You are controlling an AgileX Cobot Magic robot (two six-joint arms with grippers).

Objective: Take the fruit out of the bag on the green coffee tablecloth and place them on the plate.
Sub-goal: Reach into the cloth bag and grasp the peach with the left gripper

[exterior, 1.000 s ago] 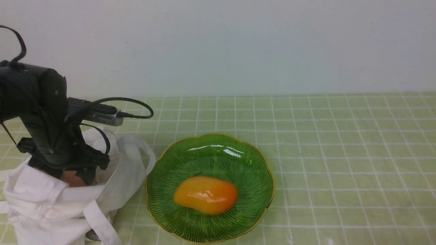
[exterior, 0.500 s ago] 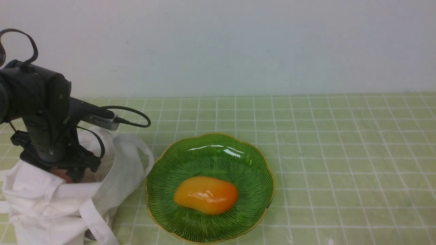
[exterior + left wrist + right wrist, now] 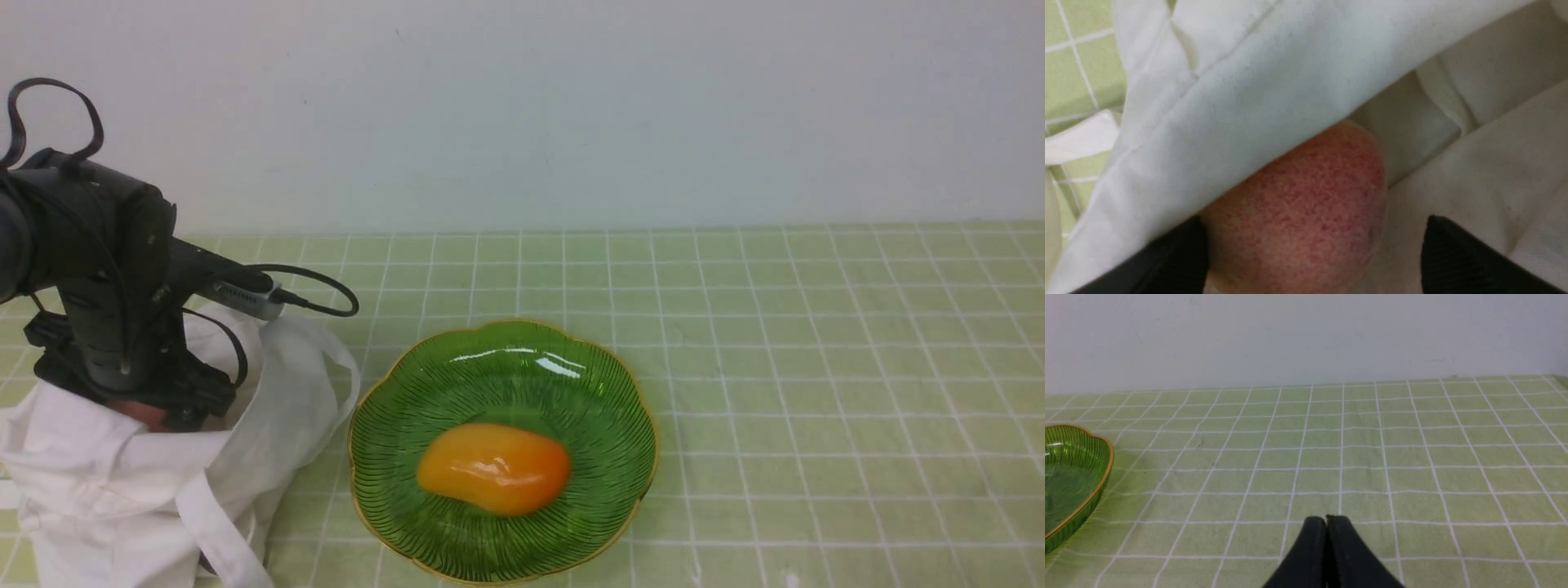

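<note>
The rounded mango (image 3: 494,469) sits loose in the middle of the curved green plate, so the mango will move and turn as I set the peach next to it.
The white cloth bag (image 3: 98,482) stands at the left on the green coffee tablecloth (image 3: 816,367). My left gripper (image 3: 163,408) reaches down into its mouth. In the left wrist view the pink speckled peach (image 3: 1306,212) lies inside the bag, half under a fold of cloth. My left gripper (image 3: 1313,220) is open round it: one finger (image 3: 1180,257) rests against the fruit, the other finger (image 3: 1457,261) stands clear of it. The green plate (image 3: 506,367) sits right of the bag. My right gripper (image 3: 1326,518) is shut and empty above bare cloth.
A glossy orange-yellow mango (image 3: 494,468) lies on the plate. The plate's edge (image 3: 1069,465) shows far off to one side in the right wrist view. A pale wall runs along the back of the table. The bag's strap (image 3: 220,539) hangs down its front.
My left arm has shifted left and sunk a little deeper into the bag, dragging the bag's mouth with it. Its jaws have widened round the peach.
</note>
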